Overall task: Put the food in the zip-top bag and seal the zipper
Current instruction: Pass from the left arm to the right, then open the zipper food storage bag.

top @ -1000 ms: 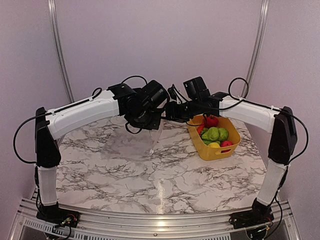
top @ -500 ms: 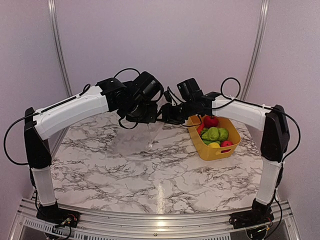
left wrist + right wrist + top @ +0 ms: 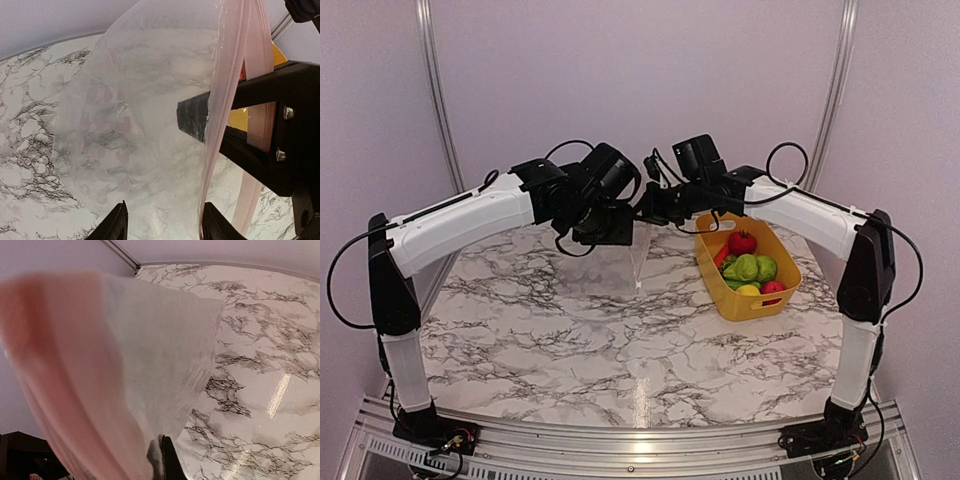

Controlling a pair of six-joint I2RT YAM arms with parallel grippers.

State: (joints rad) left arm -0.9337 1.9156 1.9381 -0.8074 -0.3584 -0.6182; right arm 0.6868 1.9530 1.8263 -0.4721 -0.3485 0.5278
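Observation:
The bag's top edge (image 3: 220,107) is in my right gripper, so my left gripper should pinch the pink zipper (image 3: 205,195) and free my right gripper to get the food.
The clear zip-top bag (image 3: 620,264) hangs above the back of the table between the two raised arms. My right gripper (image 3: 646,208) is shut on its top edge; in the right wrist view the closed tips (image 3: 162,460) pinch the film beside the blurred pink zipper (image 3: 45,350). My left gripper (image 3: 618,234) is open, its tips (image 3: 162,225) spread on either side of the hanging film. The pink zipper (image 3: 231,75) runs down past the right arm's black fingers (image 3: 265,95). The food (image 3: 748,266), red, green and yellow pieces, lies in the basket.
The yellow basket (image 3: 761,306) stands at the back right of the marble table (image 3: 570,340). A metal rail (image 3: 620,440) runs along the near edge between the arm bases. Pale walls with metal posts (image 3: 432,90) close in the back.
My left gripper has opened and let go of the bag, while the right gripper has closed on its top edge. Both arms rose a little, lifting the bag.

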